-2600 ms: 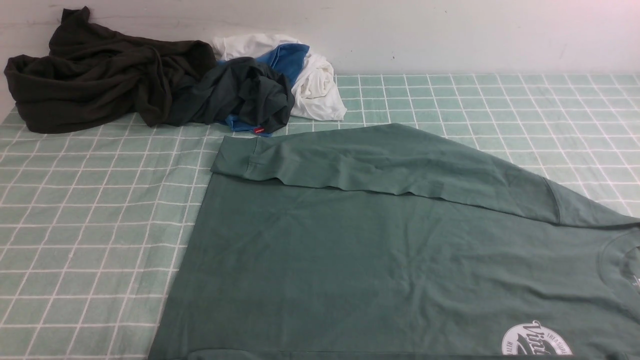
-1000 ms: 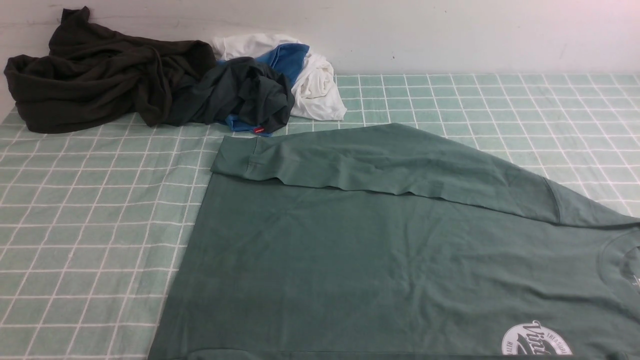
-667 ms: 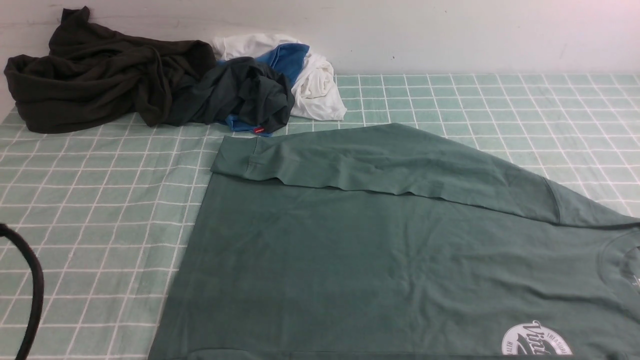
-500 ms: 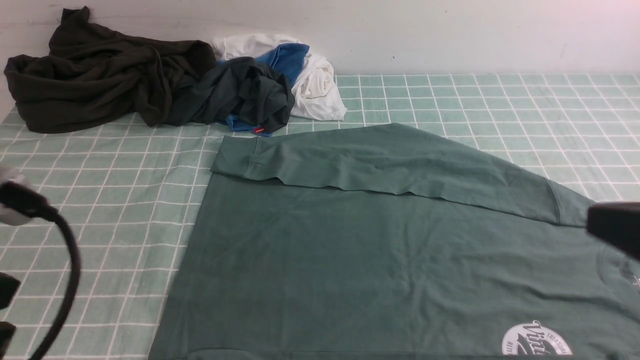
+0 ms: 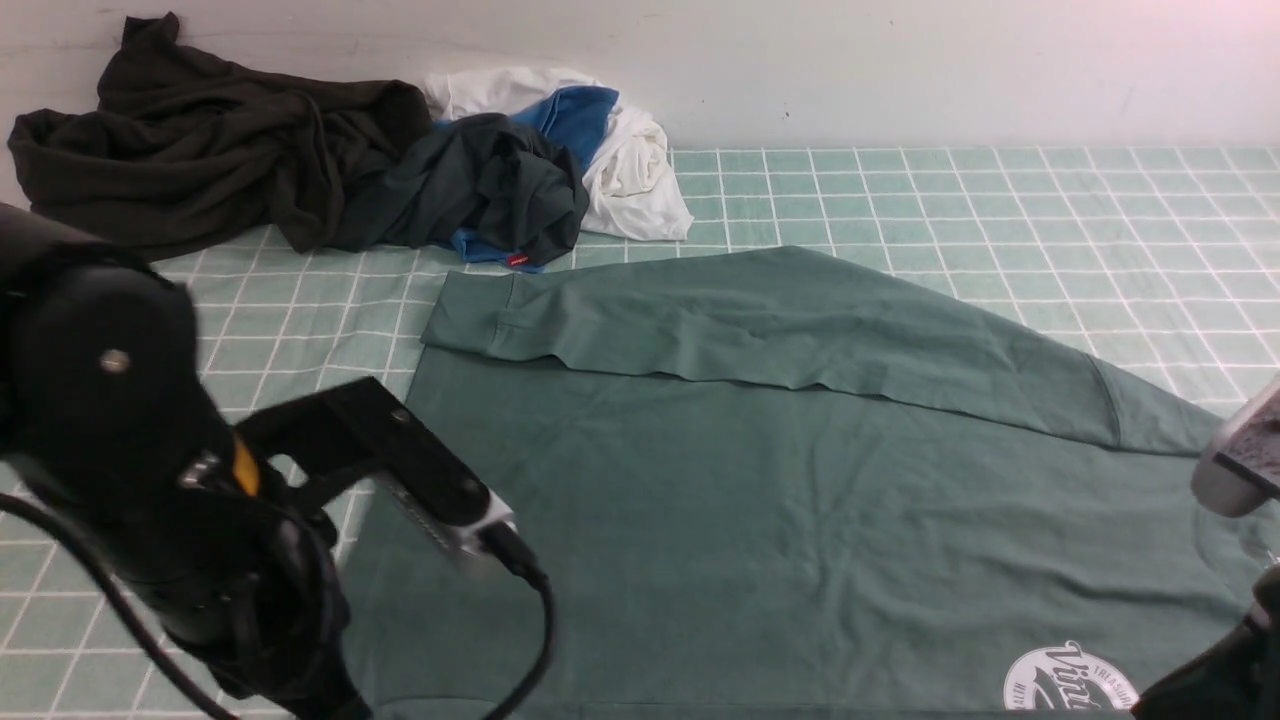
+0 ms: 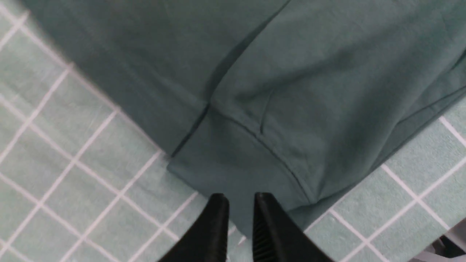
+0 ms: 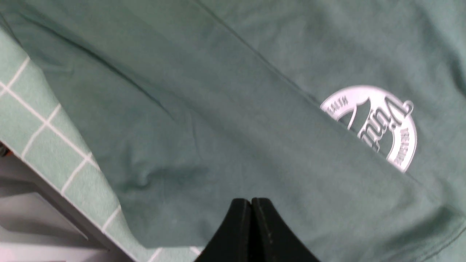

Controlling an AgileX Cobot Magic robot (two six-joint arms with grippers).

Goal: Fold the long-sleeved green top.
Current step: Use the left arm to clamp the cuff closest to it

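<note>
The far sleeve [image 5: 768, 318] is already lying across the body with its cuff [image 5: 468, 316] close to the hem, so the far sleeve should end up hidden when the robot folds the body over.
The green long-sleeved top [image 5: 760, 500] lies flat on the checked table, neck to the right, with its far sleeve [image 5: 760, 320] folded across the body and a white round logo [image 5: 1070, 680] near the front edge. My left gripper [image 6: 240, 198] is narrowly open and empty, just above the cuff [image 6: 233, 160] of the near sleeve at the top's near left corner. My right gripper [image 7: 251, 201] is shut and empty, over the top [image 7: 218, 109] near its front edge, beside the logo [image 7: 375, 123]. In the front view only the arms show, the left arm [image 5: 120, 450] and the right arm [image 5: 1235, 465].
A pile of clothes lies at the back left: a black-brown garment [image 5: 190, 150], a blackish-green one [image 5: 480, 190], a blue one [image 5: 575, 115] and a white one [image 5: 630, 170]. The table's front edge [image 7: 54, 189] runs close to the right gripper. A wall stands behind.
Both arms have come into the front view. The left arm now fills the lower left by the top's corner, and the right arm shows at the right edge. The top has not moved.
</note>
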